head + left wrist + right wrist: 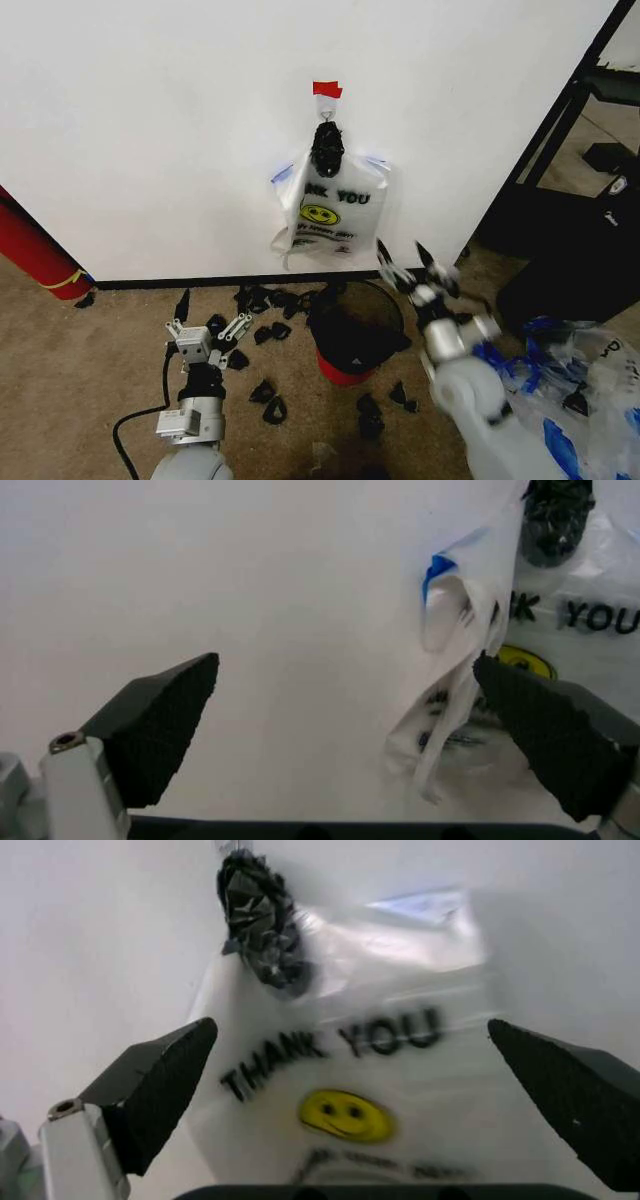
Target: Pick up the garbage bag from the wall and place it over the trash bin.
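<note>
Layered plastic edges [374,167] can be seen next to the blue corner, so the robot should expect another bag to be hanging behind when it pulls the garbage bag [335,212] down.
The garbage bag [333,210], white with "THANK YOU" lettering and a yellow smiley, hangs on the white wall [150,130] from a hook under a red tape piece [326,89]. A crumpled black scrap [327,147] sits at its top. The red trash bin [354,332] with a black rim stands on the floor below it. My right gripper [418,265] is open, raised just right of the bag's lower edge; its wrist view faces the garbage bag [350,1065]. My left gripper [208,328] is open, high over the floor to the left, with the garbage bag [480,667] ahead of it.
Small black scraps [268,392] litter the brown floor around the bin. A long red cylinder [35,250] with a yellow band leans at far left. Black furniture [570,230] stands at right, and blue-and-white plastic bags [590,390] lie at lower right.
</note>
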